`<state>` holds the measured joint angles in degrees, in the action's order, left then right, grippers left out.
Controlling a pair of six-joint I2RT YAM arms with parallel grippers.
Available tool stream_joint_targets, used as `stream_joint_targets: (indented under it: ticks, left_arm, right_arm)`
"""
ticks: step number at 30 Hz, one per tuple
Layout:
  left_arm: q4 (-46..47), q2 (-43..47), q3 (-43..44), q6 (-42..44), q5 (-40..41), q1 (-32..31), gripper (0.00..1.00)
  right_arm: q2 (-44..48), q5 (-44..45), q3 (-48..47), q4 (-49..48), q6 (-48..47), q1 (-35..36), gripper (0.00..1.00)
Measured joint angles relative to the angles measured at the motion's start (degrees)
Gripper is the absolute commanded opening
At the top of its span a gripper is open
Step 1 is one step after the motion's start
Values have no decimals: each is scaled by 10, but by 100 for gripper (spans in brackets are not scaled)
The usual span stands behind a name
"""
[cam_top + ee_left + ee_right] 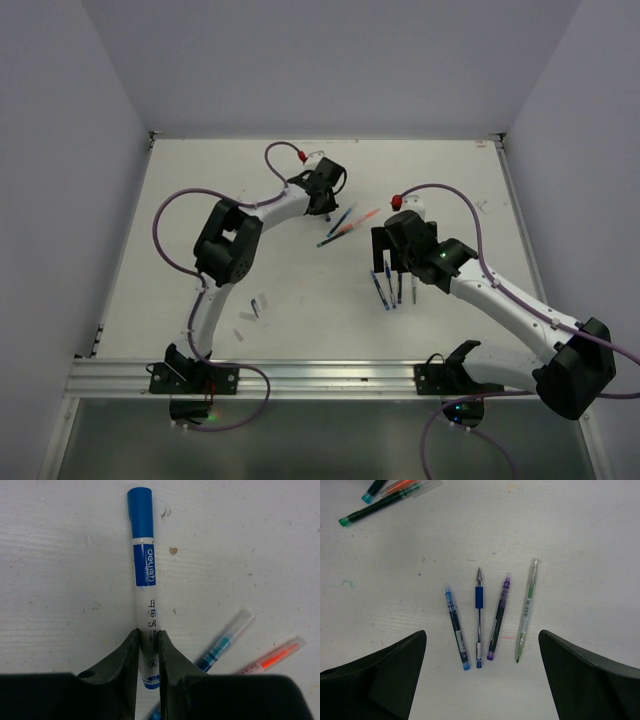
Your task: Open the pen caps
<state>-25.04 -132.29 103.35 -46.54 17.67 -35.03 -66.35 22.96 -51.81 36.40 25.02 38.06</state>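
Note:
My gripper will pull the marker's blue cap off in one piece and uncover the marker's tip, because loose caps (254,308) lie apart from the open pens.
My left gripper (148,632) is shut on the white barrel of a marker (145,590). The marker's blue cap (140,512) is on and points away from the fingers. In the top view this gripper (326,205) is at the back centre of the table, beside a small cluster of capped pens (345,225). My right gripper (481,636) is open and empty above a row of pens without caps: blue (456,627), blue-grip (478,615), purple (498,617) and green (526,607). In the top view the right gripper (393,272) hovers over this row.
A blue pen with a clear cap (225,642) and an orange pen with a clear cap (275,657) lie right of the marker. Small loose cap-like pieces (250,315) lie on the white table (200,180) at front left. White walls enclose the table.

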Motion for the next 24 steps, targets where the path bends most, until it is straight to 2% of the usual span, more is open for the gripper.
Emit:
stream_joint_targets:
  ticks: [4, 9, 14, 20, 24]
  left_arm:
    - [59, 39, -75, 35, -8, 0, 0]
    - [143, 194, -295, 83, -25, 0, 0]
    - [236, 347, -409, 107, -69, 0, 0]
    - [408, 496, -550, 94, -165, 0, 0]
    - [495, 541, -648, 61, -217, -8, 0]
  right_arm:
    - [0, -12, 0, 0, 5, 0, 99]
    - [18, -71, 17, -15, 14, 0, 99]
    - [35, -126, 21, -39, 24, 0, 96]
    - [28, -217, 25, -96, 39, -2, 89]
    - [41, -264, 41, -156, 64, -2, 84]
